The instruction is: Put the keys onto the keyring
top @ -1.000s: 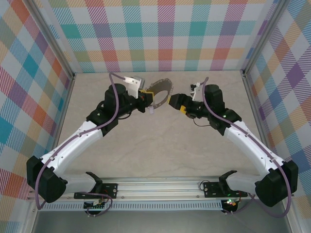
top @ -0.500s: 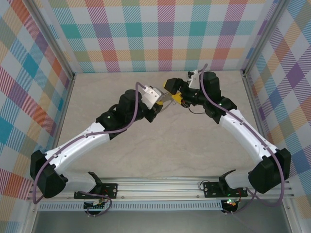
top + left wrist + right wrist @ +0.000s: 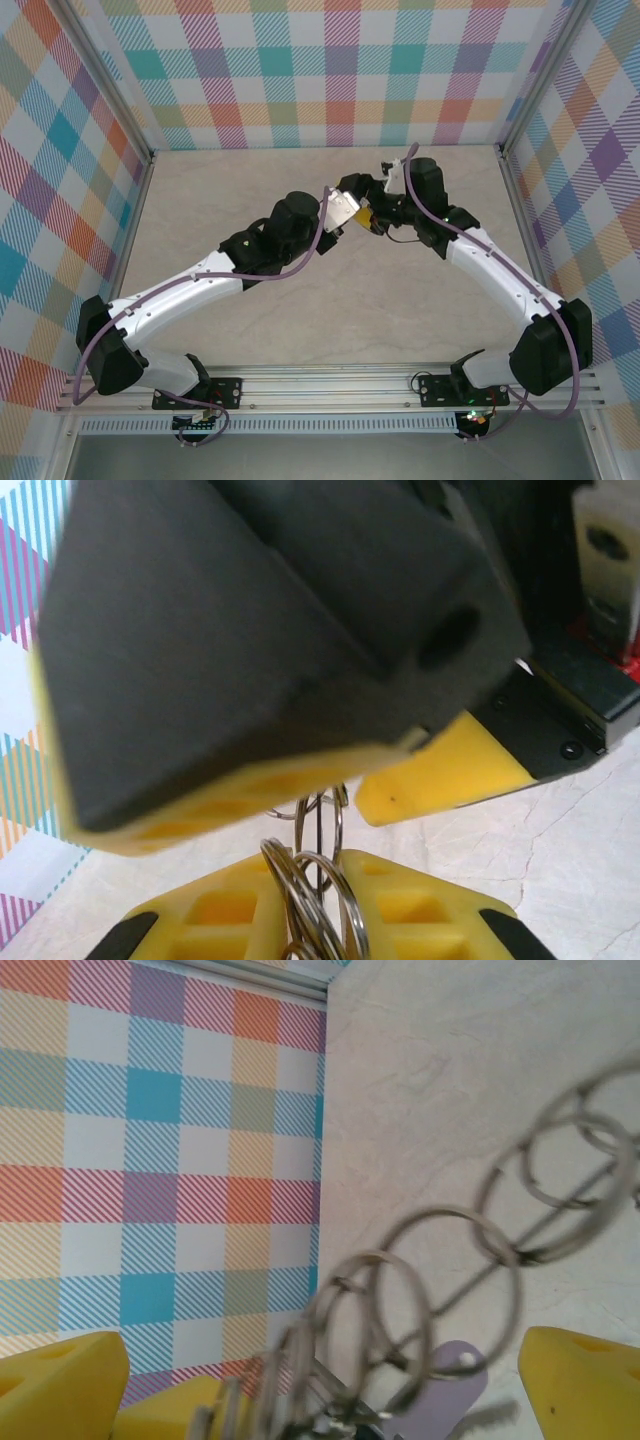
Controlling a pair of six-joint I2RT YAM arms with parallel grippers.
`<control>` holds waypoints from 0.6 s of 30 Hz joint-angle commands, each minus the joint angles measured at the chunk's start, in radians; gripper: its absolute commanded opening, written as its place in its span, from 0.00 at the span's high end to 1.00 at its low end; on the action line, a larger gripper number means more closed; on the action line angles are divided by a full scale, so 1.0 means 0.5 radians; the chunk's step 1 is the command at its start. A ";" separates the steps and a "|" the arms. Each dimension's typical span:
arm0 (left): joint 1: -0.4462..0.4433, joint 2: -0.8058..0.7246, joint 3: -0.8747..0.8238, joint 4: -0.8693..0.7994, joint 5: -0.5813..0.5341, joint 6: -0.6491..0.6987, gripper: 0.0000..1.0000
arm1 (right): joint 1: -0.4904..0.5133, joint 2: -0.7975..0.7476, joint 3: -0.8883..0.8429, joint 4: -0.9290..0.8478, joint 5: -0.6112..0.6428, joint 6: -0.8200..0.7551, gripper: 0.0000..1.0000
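I should have my right gripper hold the keyring while my left gripper takes the flat hoop (image 3: 474,1282), since my left gripper pinches the keyring by its silver loops (image 3: 312,892).
My left gripper (image 3: 315,865) is shut on the keyring (image 3: 318,880): several thin silver loops stand pinched between its yellow fingers (image 3: 205,920). In the top view both grippers meet at the back middle of the table, left gripper (image 3: 345,214) against right gripper (image 3: 360,206). In the right wrist view the keyring (image 3: 450,1250) runs as a chain of loops from lower left to upper right. The key's lilac head (image 3: 452,1380) lies behind those loops; its blade is hidden. My right gripper (image 3: 322,1360) is open, its yellow fingers (image 3: 582,1380) wide on either side of the hoop and key.
The beige marbled table (image 3: 330,310) is walled by checked panels at the back (image 3: 330,70) and both sides. The right gripper's black and yellow body (image 3: 270,630) looms just above the left fingers. An aluminium rail (image 3: 330,385) carries both arm bases at the near edge.
The left arm has swung right and forward with the keyring. The right gripper has moved back and left to meet it. The hoop, plain in the top view before, now sits between the grippers.
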State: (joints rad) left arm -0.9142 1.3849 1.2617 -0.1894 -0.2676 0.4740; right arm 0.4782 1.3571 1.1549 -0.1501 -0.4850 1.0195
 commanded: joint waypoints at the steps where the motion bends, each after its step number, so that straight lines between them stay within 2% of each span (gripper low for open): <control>1: -0.024 0.001 0.111 0.072 -0.048 0.092 1.00 | 0.001 -0.045 -0.013 0.122 -0.073 0.043 0.04; 7: -0.063 0.066 0.217 -0.047 0.003 0.178 1.00 | 0.001 0.043 0.018 0.232 -0.163 0.072 0.25; 10: -0.086 0.109 0.275 -0.113 -0.007 0.217 1.00 | -0.001 0.068 0.028 0.260 -0.186 0.072 0.45; 14: -0.115 0.156 0.320 -0.142 -0.035 0.242 1.00 | 0.001 0.082 0.016 0.299 -0.186 0.072 0.76; 18: -0.126 0.170 0.367 -0.142 -0.067 0.183 0.99 | -0.005 0.101 0.029 0.316 -0.187 0.031 1.00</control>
State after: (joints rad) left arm -0.9562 1.4834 1.3617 -0.3157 -0.3664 0.6220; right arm 0.4694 1.3987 1.1522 -0.0776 -0.5343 1.1645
